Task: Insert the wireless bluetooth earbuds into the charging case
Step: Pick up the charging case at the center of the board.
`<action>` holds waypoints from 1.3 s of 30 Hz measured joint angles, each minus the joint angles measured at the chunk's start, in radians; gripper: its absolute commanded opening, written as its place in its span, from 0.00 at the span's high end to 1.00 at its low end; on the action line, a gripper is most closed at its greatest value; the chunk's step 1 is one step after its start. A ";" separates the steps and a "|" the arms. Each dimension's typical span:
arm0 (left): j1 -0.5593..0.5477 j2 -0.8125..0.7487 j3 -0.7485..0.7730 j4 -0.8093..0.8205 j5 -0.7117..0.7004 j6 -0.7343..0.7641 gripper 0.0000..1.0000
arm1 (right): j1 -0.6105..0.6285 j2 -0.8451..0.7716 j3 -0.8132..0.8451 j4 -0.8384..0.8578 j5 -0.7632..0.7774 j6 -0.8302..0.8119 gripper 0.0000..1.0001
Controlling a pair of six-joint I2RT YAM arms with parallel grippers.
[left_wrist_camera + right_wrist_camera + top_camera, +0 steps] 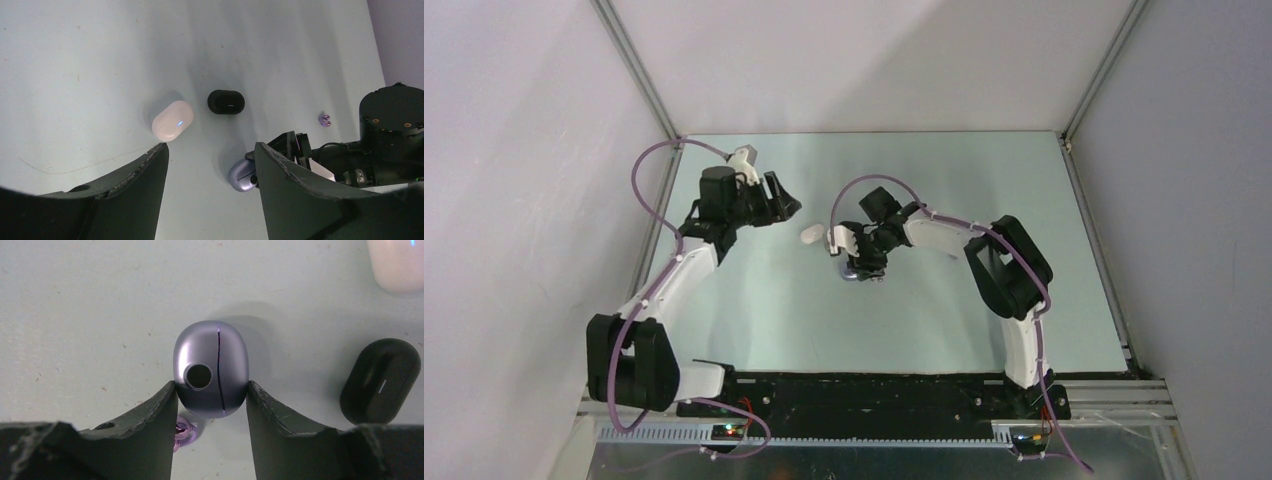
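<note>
I expect the lid of the lavender charging case (pixel 240 182) to swing aside, stay attached and stand open when I open it, because a thin seam (pixel 245 176) splits the case.
A lavender charging case (pixel 210 350), lid seam closed, sits on the table between my right gripper's (pixel 211 385) fingers. Both fingertips press its sides, so that gripper is shut on it. A small lavender earbud (pixel 185 432) lies on the table just to the right of the case, partly hidden by the left finger. In the left wrist view the same case (pixel 243 174) shows beside the right arm, and a lavender earbud (pixel 325 119) lies farther off. My left gripper (pixel 210 146) hovers open over bare table, holding nothing. From above, it (pixel 786 205) is left of the case (pixel 856 272).
A white oval case (pixel 172 120) with a small blue light and a black oval case (pixel 226 102) lie closed near each other, between the two grippers. Both also show in the right wrist view, the white case (pixel 397 265) and the black case (pixel 380 382). Enclosure walls surround the table (pixel 984 320).
</note>
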 measured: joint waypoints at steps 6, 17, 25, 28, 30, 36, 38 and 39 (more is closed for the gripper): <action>0.000 0.041 0.000 0.035 0.057 0.002 0.33 | -0.011 -0.024 0.018 0.010 -0.008 0.050 0.69; -0.002 0.149 0.061 0.347 0.429 -0.099 0.31 | -0.075 -0.422 -0.020 0.254 0.024 0.146 0.69; -0.031 0.241 0.121 0.581 0.649 -0.259 0.32 | -0.047 -0.483 -0.061 0.363 0.075 0.130 0.69; -0.042 0.257 0.146 0.583 0.689 -0.264 0.34 | -0.043 -0.476 -0.069 0.363 0.100 0.125 0.69; -0.046 0.258 0.154 0.582 0.702 -0.264 0.34 | -0.042 -0.475 -0.071 0.363 0.110 0.124 0.69; -0.047 0.258 0.155 0.569 0.702 -0.268 0.33 | -0.037 -0.475 -0.071 0.364 0.137 0.123 0.71; -0.053 0.257 0.166 0.522 0.703 -0.230 0.33 | -0.036 -0.474 -0.071 0.364 0.144 0.122 0.71; -0.060 0.257 0.181 0.479 0.697 -0.199 0.33 | -0.036 -0.472 -0.072 0.361 0.151 0.120 0.71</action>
